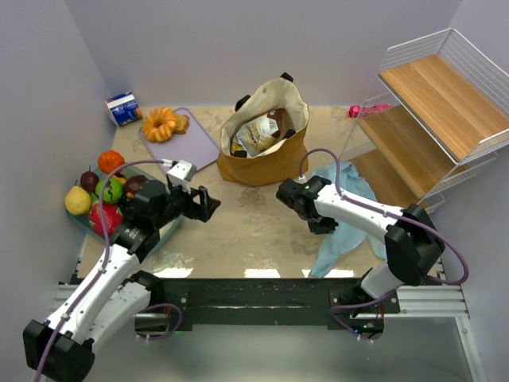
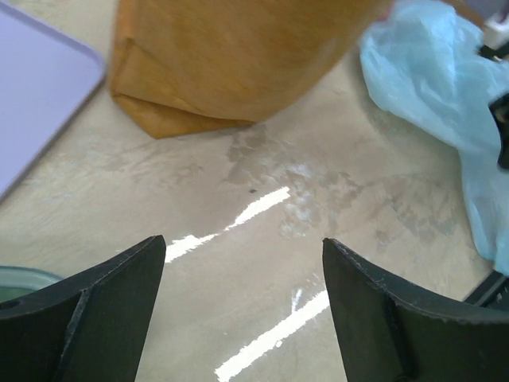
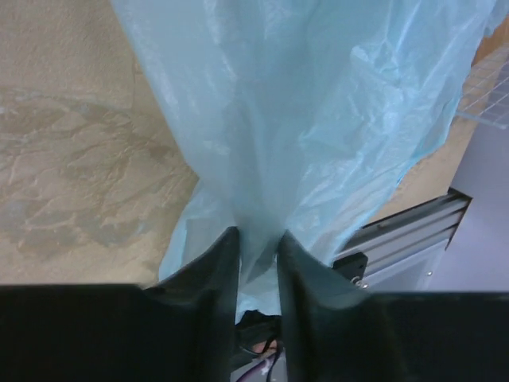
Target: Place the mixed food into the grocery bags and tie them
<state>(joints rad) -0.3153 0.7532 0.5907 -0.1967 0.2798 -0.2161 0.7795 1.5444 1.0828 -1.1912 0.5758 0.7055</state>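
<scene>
The robot's right gripper is pinching the light-blue bag [image 1: 340,247], and clear table [image 1: 253,227] runs up to its open left gripper, so the robot should go on pulling until the left gripper grips the bag.
The mustard-tan tote [image 1: 266,159] stands open at mid-table with snack packets [image 1: 258,134] inside; it also shows in the left wrist view [image 2: 231,56]. The light-blue plastic bag [image 1: 343,227] lies crumpled to its right. My right gripper [image 1: 321,224] is shut on a fold of this bag [image 3: 318,103], pinched between its fingers [image 3: 211,278]. My left gripper [image 1: 208,205] is open and empty above bare table, left of the tote. A green apple [image 1: 111,189], yellow pear [image 1: 77,200], orange [image 1: 110,161] and dark plum [image 1: 89,180] sit in a teal tub at the left.
A purple board [image 1: 195,143] with a doughnut-shaped bread [image 1: 161,123] lies at back left, a blue-white carton [image 1: 124,108] behind it. A wire shelf with wooden boards [image 1: 429,103] fills the right side, a pink item [image 1: 367,110] at its foot. Walls close in on three sides.
</scene>
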